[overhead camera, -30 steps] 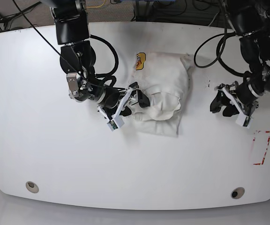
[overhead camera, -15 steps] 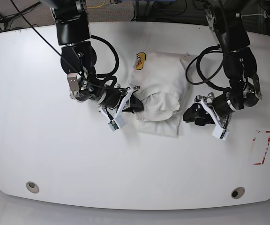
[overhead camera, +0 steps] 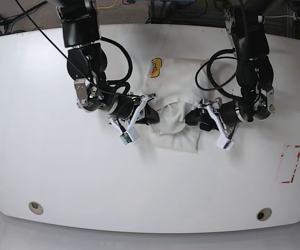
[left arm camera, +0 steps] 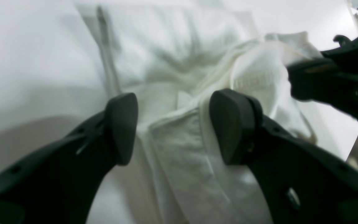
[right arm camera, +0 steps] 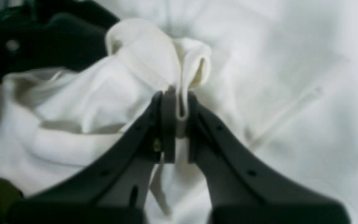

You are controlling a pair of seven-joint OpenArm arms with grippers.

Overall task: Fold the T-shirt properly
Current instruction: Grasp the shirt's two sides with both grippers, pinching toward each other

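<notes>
Only the robot's right gripper holds a raised fold of the bunched T-shirt point(overhead camera: 163, 115), so the left gripper should close on the opposite hem point(left arm camera: 176, 126) before both lift and spread it.
The cream T-shirt point(overhead camera: 178, 86) lies bunched in the middle of the white table point(overhead camera: 61, 172), with a yellow-orange patch point(overhead camera: 156, 67) at its far left corner. My right gripper point(overhead camera: 151, 111) is at the shirt's left edge. In the right wrist view it point(right arm camera: 179, 124) is shut on a raised fold of the shirt point(right arm camera: 275, 77). My left gripper point(overhead camera: 197, 117) is at the shirt's right edge. In the left wrist view it point(left arm camera: 174, 124) is open, with its fingers astride a hem of the shirt point(left arm camera: 172, 46).
A red-marked rectangle point(overhead camera: 290, 164) is on the table at the right. Two round holes point(overhead camera: 34, 207) point(overhead camera: 264, 214) sit near the front edge. Cables hang behind both arms at the back.
My left arm has swung in from the right side of the table to the shirt's right edge. The right gripper has stayed at the left edge, and the shirt's middle has bunched up.
</notes>
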